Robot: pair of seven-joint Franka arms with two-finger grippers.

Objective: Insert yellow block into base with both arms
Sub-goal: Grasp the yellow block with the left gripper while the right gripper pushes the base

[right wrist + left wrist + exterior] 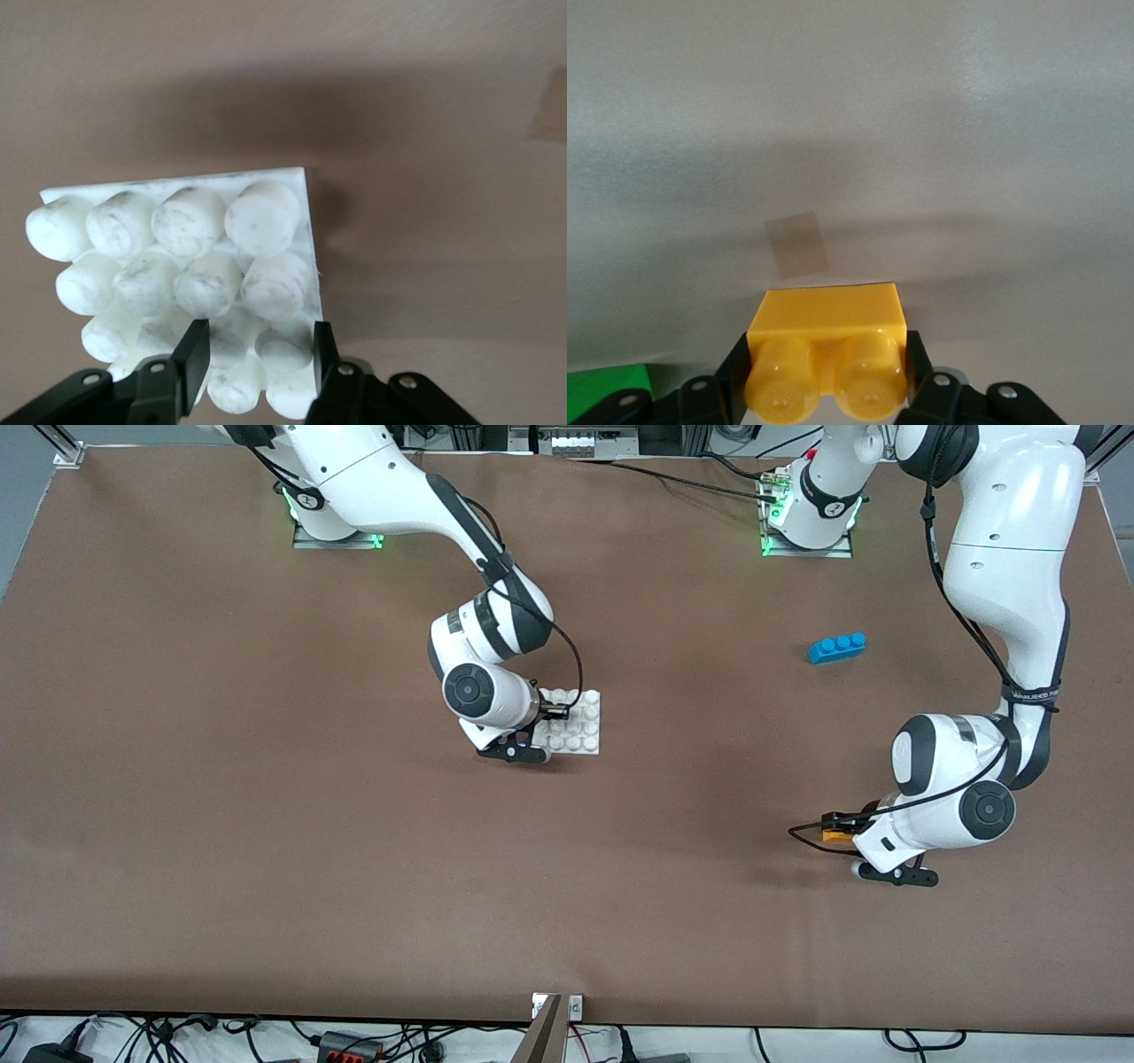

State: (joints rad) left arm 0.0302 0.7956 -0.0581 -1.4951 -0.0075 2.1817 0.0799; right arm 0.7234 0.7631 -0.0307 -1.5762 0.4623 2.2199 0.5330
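Observation:
Next, I open my right gripper, which is crowding the white base's edge, and back it out of the way before my left gripper brings the yellow block onto the studs.
The yellow block, with two round studs, sits between the fingers of my left gripper, which is shut on it. In the front view the block and the left gripper are low at the table, toward the left arm's end. The white base lies near the table's middle. My right gripper is at its edge. In the right wrist view its fingers close round two studs at the corner of the base.
A blue three-stud brick lies farther from the front camera than the left gripper. A green brick shows beside the left gripper in the left wrist view only. A small tape patch is on the table.

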